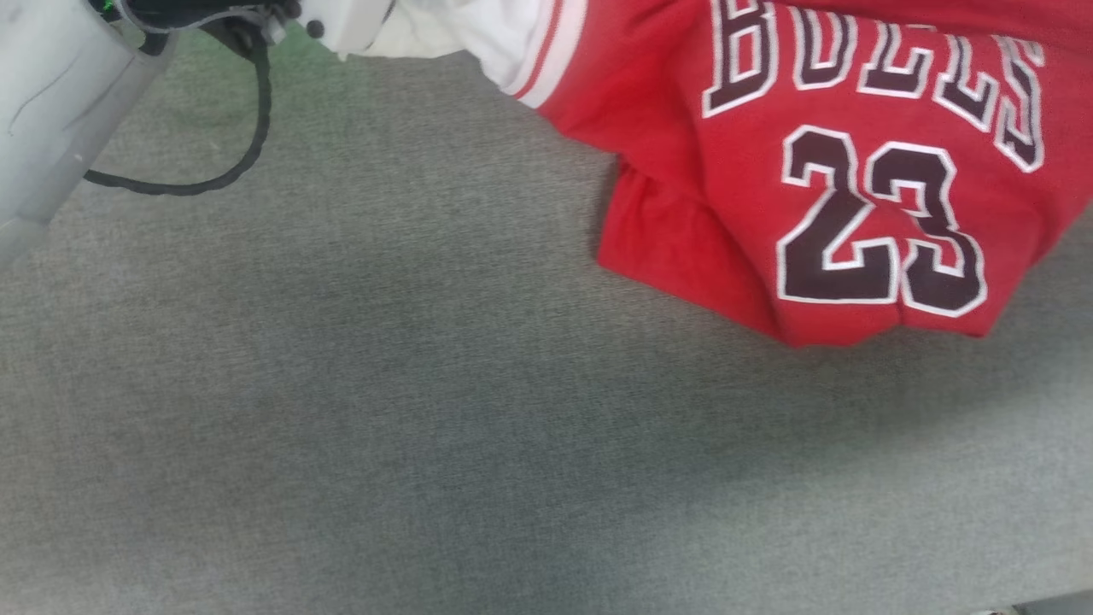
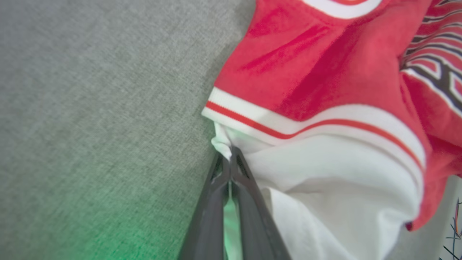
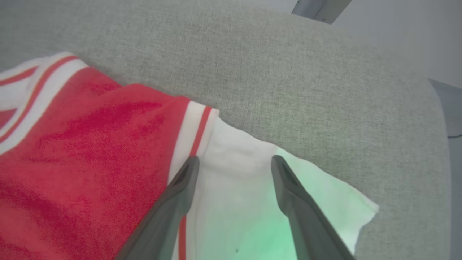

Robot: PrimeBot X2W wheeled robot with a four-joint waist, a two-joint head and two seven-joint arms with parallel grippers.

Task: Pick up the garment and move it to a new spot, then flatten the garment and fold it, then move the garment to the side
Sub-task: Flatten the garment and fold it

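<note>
The dark letters face up above the garment's bunched hem (image 1: pixel 809 318). I expect the garment will unfurl and land plain side up when I lift and lower it.
The garment (image 1: pixel 820 171), a bright red jersey with dark letters and the number 23 outlined in white, lies bunched at the upper right of the head view on a grey fabric surface (image 1: pixel 384 384). Its white sleeve and red-striped trim reach toward the top left. In the left wrist view my left gripper (image 2: pixel 229 153) is shut on a corner of the white sleeve of the garment (image 2: pixel 325 173). In the right wrist view my right gripper (image 3: pixel 234 162) is open, its fingers spread over the white sleeve of the garment (image 3: pixel 90 144) beside the striped trim.
My pale left forearm (image 1: pixel 51 111) and a looped black cable (image 1: pixel 248 145) cross the top left of the head view. The grey surface's rounded far edge (image 3: pixel 415 90) shows in the right wrist view, with paler floor beyond.
</note>
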